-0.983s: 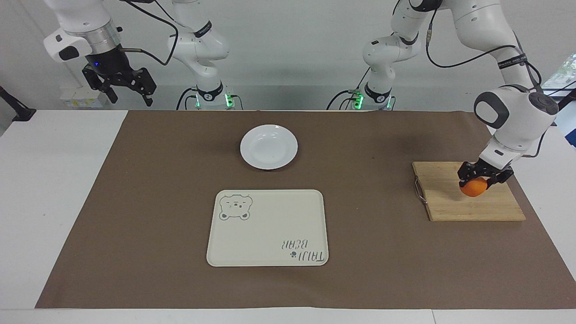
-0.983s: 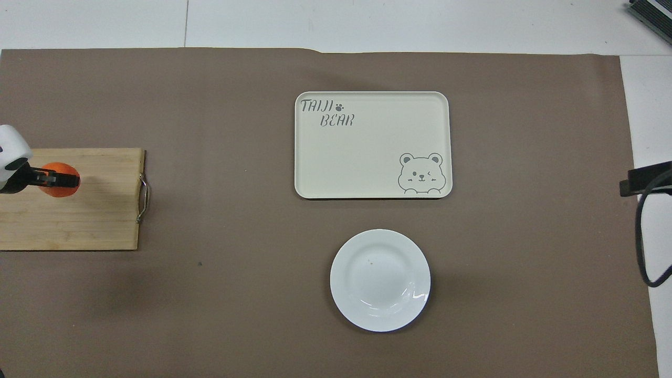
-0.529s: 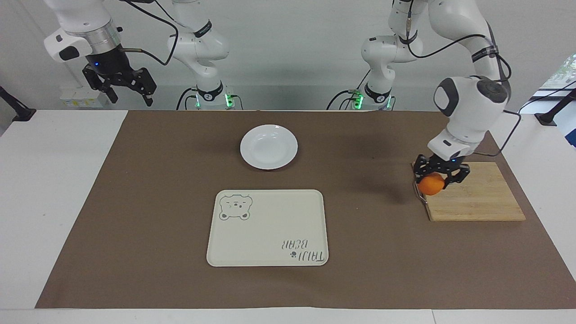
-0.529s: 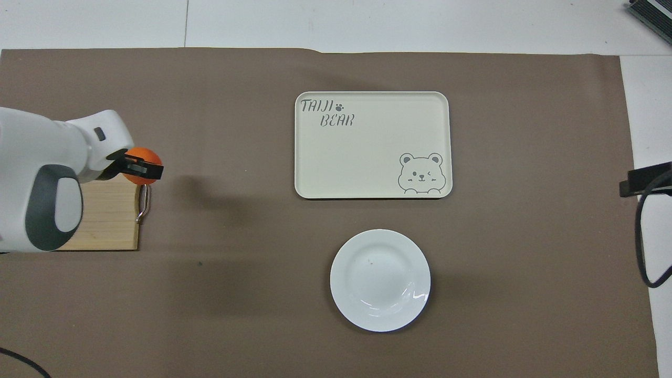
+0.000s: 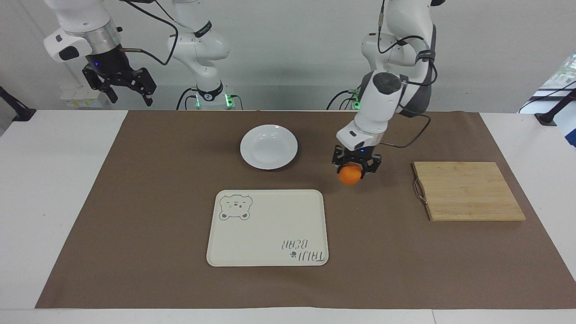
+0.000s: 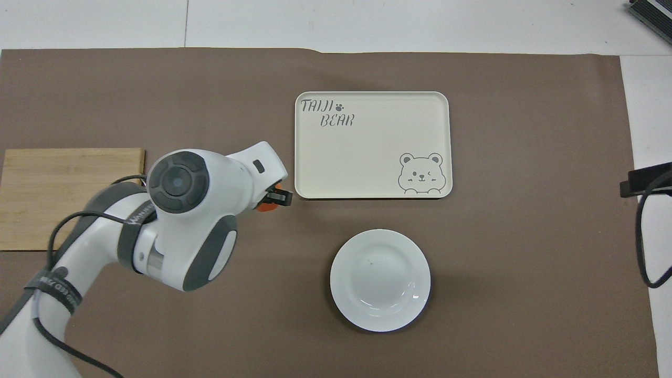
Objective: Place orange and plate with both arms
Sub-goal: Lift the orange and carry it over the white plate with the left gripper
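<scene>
The white plate is open and empty for the orange in my left gripper [image 5: 349, 175], so I should go on carrying the orange until it touches the plate's middle [image 6: 380, 280].
My left gripper [image 5: 356, 170] is shut on the orange [image 5: 350, 175] and holds it in the air over the brown mat, between the wooden board and the cream tray. In the overhead view only a sliver of the orange [image 6: 266, 206] shows under the left arm's wrist. The white plate [image 5: 268, 146] sits on the mat nearer to the robots than the tray; it also shows in the overhead view [image 6: 380, 280]. My right gripper [image 5: 124, 88] is open and waits high over the right arm's end of the table.
A cream bear-print tray [image 5: 267, 228] lies mid-mat, also in the overhead view [image 6: 372, 145]. A wooden cutting board [image 5: 467, 191] with a metal handle lies toward the left arm's end. A brown mat [image 5: 157, 202] covers the table.
My left gripper has carried the orange off the cutting board and across the mat toward the tray and plate. The right arm has not moved.
</scene>
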{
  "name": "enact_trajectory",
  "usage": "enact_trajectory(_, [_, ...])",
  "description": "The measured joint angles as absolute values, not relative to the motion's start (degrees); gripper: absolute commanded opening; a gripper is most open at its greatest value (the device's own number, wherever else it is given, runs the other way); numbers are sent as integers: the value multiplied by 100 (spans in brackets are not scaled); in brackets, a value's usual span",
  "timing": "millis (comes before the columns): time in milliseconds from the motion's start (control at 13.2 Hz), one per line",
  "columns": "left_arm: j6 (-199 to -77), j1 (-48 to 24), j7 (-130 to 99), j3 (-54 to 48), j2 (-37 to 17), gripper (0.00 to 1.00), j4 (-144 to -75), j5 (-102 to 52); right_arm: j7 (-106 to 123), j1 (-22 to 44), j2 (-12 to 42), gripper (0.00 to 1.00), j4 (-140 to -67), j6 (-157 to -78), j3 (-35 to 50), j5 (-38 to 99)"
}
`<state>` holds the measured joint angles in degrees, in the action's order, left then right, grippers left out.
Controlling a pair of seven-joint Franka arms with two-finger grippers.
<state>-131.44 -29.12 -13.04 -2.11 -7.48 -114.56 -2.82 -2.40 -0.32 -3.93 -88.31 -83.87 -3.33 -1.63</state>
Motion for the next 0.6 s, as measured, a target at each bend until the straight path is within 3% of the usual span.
enact_trajectory(302, [-13518, -4202, -2603, -222, -992, 0, -11467, -283, -240, -32, -400, 100, -8854, -8383, -334, -163])
enact_trajectory(605, [-13596, -5043, -3486, -223, -998, 0, -11477, -293, -240, -33, -411, 100, -8861, -8383, -335, -163])
